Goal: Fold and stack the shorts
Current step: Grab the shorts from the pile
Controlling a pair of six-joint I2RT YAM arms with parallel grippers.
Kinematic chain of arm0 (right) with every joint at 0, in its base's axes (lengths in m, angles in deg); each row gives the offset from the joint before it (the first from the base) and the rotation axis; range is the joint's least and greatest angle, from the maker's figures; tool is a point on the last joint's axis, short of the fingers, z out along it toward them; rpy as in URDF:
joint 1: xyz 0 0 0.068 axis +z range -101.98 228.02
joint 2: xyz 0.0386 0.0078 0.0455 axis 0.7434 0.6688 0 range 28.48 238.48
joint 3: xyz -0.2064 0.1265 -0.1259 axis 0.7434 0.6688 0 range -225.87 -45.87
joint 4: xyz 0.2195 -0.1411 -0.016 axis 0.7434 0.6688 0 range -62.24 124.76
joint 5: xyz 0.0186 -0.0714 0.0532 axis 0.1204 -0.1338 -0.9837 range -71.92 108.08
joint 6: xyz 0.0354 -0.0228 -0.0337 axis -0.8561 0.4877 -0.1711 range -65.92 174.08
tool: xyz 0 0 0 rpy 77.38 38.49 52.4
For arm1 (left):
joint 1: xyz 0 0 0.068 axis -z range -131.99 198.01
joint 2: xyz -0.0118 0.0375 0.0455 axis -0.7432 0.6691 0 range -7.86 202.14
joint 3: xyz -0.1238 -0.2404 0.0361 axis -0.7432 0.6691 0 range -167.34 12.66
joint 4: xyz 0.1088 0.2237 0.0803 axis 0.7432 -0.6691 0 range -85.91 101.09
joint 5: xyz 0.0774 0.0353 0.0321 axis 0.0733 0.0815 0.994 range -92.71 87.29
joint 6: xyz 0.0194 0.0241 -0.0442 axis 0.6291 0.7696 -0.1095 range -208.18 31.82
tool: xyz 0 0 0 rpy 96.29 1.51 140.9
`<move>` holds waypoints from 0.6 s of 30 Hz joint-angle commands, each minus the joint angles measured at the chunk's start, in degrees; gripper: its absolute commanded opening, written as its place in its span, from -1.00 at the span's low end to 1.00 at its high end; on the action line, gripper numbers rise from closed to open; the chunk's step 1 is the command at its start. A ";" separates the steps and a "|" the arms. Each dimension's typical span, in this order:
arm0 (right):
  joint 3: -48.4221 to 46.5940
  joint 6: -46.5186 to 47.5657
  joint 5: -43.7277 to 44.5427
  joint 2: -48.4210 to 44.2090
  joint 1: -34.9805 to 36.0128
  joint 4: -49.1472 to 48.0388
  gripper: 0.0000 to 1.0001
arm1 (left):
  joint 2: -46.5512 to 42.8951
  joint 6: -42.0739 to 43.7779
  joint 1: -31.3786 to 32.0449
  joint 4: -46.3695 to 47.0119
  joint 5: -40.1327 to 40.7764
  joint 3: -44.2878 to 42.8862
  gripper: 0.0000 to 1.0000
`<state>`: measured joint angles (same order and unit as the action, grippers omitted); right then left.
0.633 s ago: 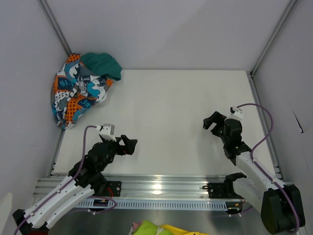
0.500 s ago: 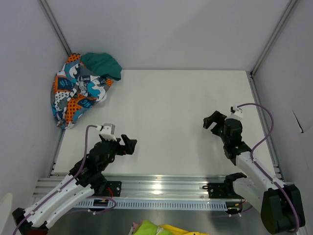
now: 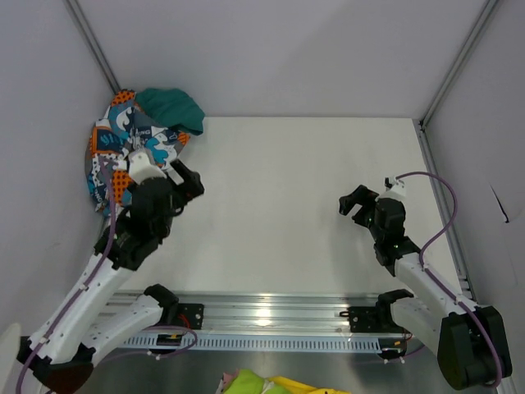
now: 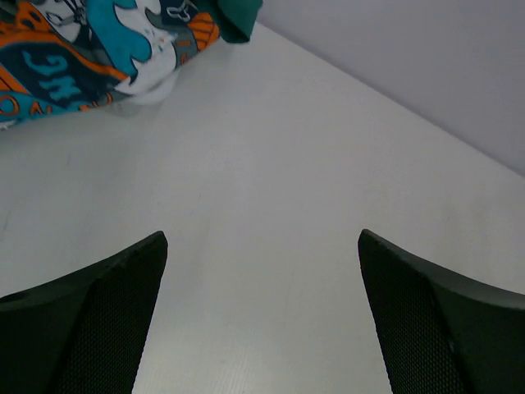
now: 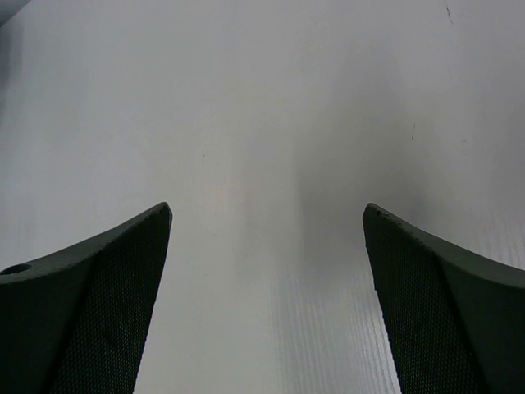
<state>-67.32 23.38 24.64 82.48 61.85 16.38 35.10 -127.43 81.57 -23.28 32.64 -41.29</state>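
Note:
The near part of the patchwork shorts point(image 3: 164, 140) is clear of the green shorts, so my left gripper goes on toward that part before it closes there.
The patchwork shorts point(image 3: 111, 152) lie crumpled at the table's far left corner, partly over its edge. The plain teal-green shorts point(image 3: 171, 110) lie bunched on top at the back. Both show at the top left of the left wrist view, the patchwork pair point(image 4: 74, 53) and the green pair point(image 4: 238, 16). My left gripper point(image 3: 187, 182) is open and empty, just right of the pile, over bare table point(image 4: 262, 246). My right gripper point(image 3: 354, 202) is open and empty at the right side, over bare table point(image 5: 267, 222).
The white table point(image 3: 295, 189) is bounded by grey walls on three sides, with metal frame posts point(image 3: 97, 49) at the far corners. A metal rail point(image 3: 271, 310) runs along the near edge. Yellow-green cloth point(image 3: 254, 383) shows below it.
My left arm has swung far forward and left, from the near edge up to beside the shorts pile. The right arm has barely moved. The shorts have not moved.

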 commanded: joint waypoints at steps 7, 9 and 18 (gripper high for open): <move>-1.66 1.87 -1.47 0.41 0.59 -3.30 0.99 | 28.03 6.81 -26.70 -5.88 -20.24 -25.46 0.98; -1.75 1.78 -1.82 0.32 0.59 -3.56 0.99 | 36.00 7.34 -28.80 -7.46 -19.80 -28.21 0.98; -1.75 2.13 -3.49 0.23 0.76 -3.92 0.99 | 61.17 5.58 -35.47 -13.97 -19.27 -47.54 0.94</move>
<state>-67.32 24.32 21.85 82.69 62.20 15.18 93.24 -121.77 48.80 -33.44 14.06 -82.64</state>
